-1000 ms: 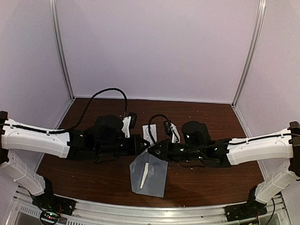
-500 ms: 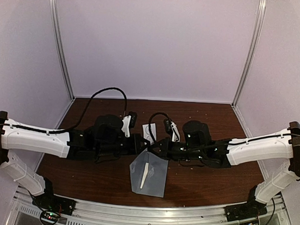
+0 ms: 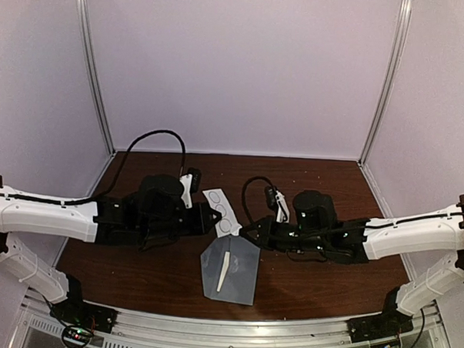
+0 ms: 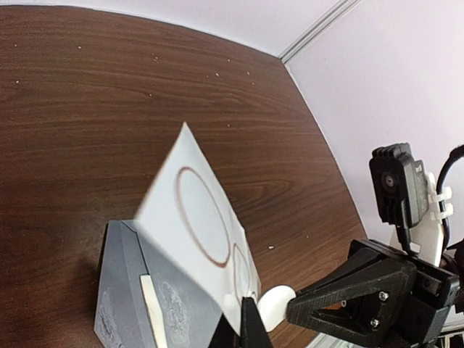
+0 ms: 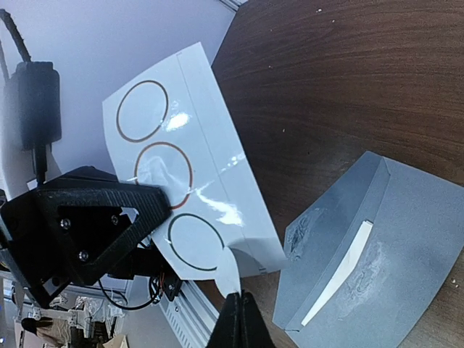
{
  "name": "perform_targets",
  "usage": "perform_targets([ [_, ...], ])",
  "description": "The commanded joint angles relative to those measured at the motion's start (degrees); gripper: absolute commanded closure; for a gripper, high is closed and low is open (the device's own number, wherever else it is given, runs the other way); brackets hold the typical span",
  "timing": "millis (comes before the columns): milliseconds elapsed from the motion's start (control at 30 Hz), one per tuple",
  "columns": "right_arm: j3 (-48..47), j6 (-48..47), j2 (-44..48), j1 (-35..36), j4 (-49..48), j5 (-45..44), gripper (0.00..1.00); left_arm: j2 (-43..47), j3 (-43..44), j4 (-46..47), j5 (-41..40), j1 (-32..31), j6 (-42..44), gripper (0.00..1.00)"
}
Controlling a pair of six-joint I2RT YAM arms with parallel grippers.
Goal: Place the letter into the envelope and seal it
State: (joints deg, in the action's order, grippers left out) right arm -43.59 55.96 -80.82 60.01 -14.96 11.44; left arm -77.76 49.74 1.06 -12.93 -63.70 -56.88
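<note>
The white sticker (image 5: pixel 228 272) is curling off the sheet in the robot's right gripper, so the left gripper should keep pulling the sheet away and let go of it beside the envelope.
The grey-blue envelope (image 3: pixel 229 270) lies flat near the front edge, with a narrow white strip (image 3: pixel 224 271) along its face. The letter itself is hidden. My left gripper (image 4: pixel 246 320) is shut on the edge of a white sticker sheet (image 4: pixel 196 225) printed with circles and holds it tilted above the envelope's far end. My right gripper (image 5: pixel 237 303) is shut on a round white sticker (image 5: pixel 229 270) that curls off the sheet's (image 5: pixel 181 167) lower corner. In the top view the left gripper (image 3: pixel 216 222) and right gripper (image 3: pixel 244 232) stand close together over the envelope's far tip.
The brown wooden table (image 3: pixel 309 177) is walled in by pale panels at the back and both sides. A metal rail (image 3: pixel 225 328) runs along the near edge between the arm bases. Cables loop above both wrists.
The right gripper has closed on the sticker and drawn back to the right. The left gripper has moved left and back with the sheet, which now shows between the arms. The envelope has stayed put.
</note>
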Motion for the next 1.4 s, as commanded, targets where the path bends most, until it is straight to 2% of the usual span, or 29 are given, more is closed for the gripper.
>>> perform_targets([
  [0, 1.5, -0.3, 3.5, -0.5, 0.8, -2.5, 1.00, 2.3, 0.2, -2.6, -2.0, 1.8, 1.6, 1.00],
  [267, 2.4, -3.2, 6.6, -1.7, 2.2, -2.4, 1.00, 8.9, -6.3, -4.1, 4.3, 9.3, 3.6, 1.00],
  [500, 1.4, -7.0, 8.1, -2.5, 5.5, -2.5, 1.00, 15.9, -17.3, -5.1, 17.2, 24.8, 7.4, 1.00],
  [633, 1.1, -7.8, 8.1, -2.9, 6.6, -2.7, 1.00, 17.1, -23.1, -2.7, 27.7, 32.9, 9.2, 0.95],
  [767, 1.1, -7.9, 7.5, -3.0, 6.1, -2.4, 1.00, 16.3, -26.3, -1.4, 32.7, 37.5, 10.7, 0.94],
  [900, 1.1, -8.0, 7.2, -3.1, 5.9, -2.0, 1.00, 14.1, -25.2, -5.9, 29.6, 39.4, 14.2, 0.85],
  [1000, 1.1, -8.1, 7.4, -3.2, 6.5, -2.5, 1.00, 15.1, -23.5, -11.6, 23.1, 39.4, 15.3, 0.65],
  [1133, 1.2, -8.6, 8.4, -3.6, 8.2, -4.2, 1.00, 20.3, -21.1, -18.3, 15.3, 39.4, 15.7, 0.29],
  [1200, 1.3, -8.9, 9.0, -4.1, 8.6, -4.3, 1.00, 23.3, -19.6, -22.1, 10.6, 39.4, 15.7, 0.24],
  [1267, 1.4, -9.2, 9.3, -4.6, 9.0, -4.3, 1.00, 26.4, -18.2, -24.7, 8.1, 39.4, 16.0, 0.22],
  [1367, 1.9, -9.6, 9.7, -5.1, 8.8, -4.0, 1.00, 29.9, -18.1, -23.5, 11.5, 39.4, 16.4, 0.24],
])
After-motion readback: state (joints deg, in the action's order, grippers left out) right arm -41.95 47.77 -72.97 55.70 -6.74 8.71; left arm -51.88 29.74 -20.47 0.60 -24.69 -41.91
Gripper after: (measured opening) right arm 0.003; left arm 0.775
